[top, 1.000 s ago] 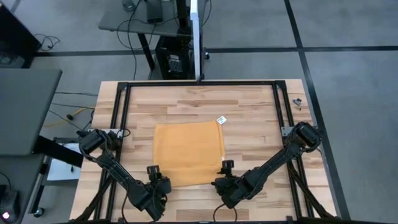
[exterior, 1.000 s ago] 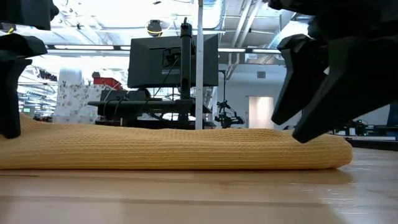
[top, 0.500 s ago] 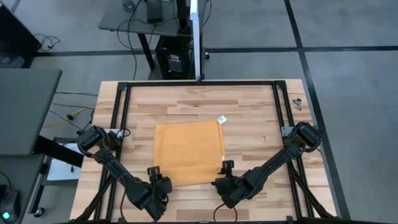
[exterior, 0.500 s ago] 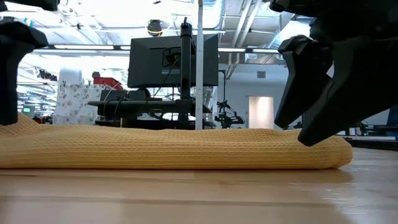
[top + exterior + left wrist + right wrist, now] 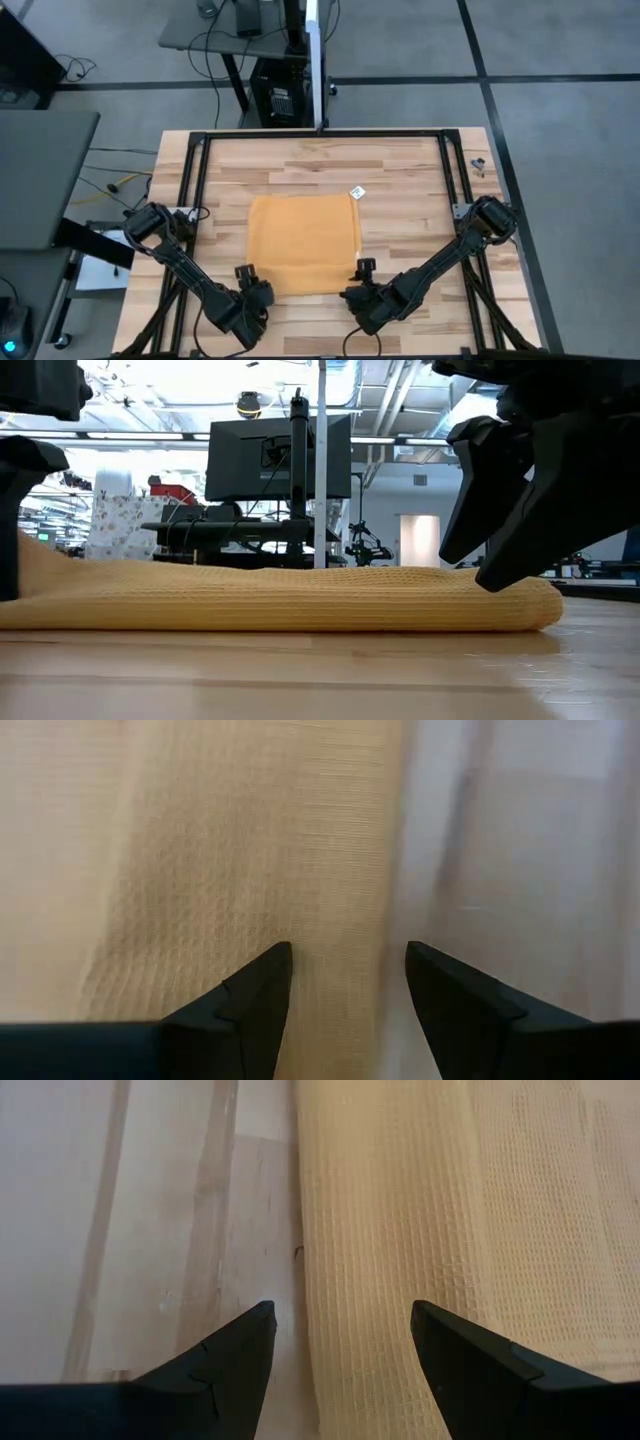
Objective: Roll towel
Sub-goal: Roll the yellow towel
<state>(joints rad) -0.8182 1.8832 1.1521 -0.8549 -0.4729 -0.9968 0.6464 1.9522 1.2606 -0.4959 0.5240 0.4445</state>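
Observation:
My gripper will make the towel's near edge fold over in a wide, loose flap when it lifts the edge and carries it forward, because the edge is a soft, folded band and the towel beyond it still lies spread out flat.
The mustard-orange towel lies flat on the wooden table, its white tag at the far right corner. Its near edge is a thick fold or roll resting on the table. My left gripper is open at the near left corner, its fingers pointing down astride the towel's near edge. My right gripper is open at the near right corner, astride the towel's near edge; in the low view its fingertip is just at the roll's top. My left gripper comes from above at the left end of the towel's near fold, where the cloth humps up beside one finger. I cannot tell whether it touches the cloth. My right gripper stands over the fold's right end, and I cannot tell whether it touches it.
A black metal frame runs around the table's far part and sides. Bare wood lies left and right of the towel and along the near edge. A small dark part lies at the far right corner.
My left gripper has come down at the towel's near left corner, after rising a little. The left end of the near fold now humps up beside its finger. My right gripper and the rest of the towel have kept still.

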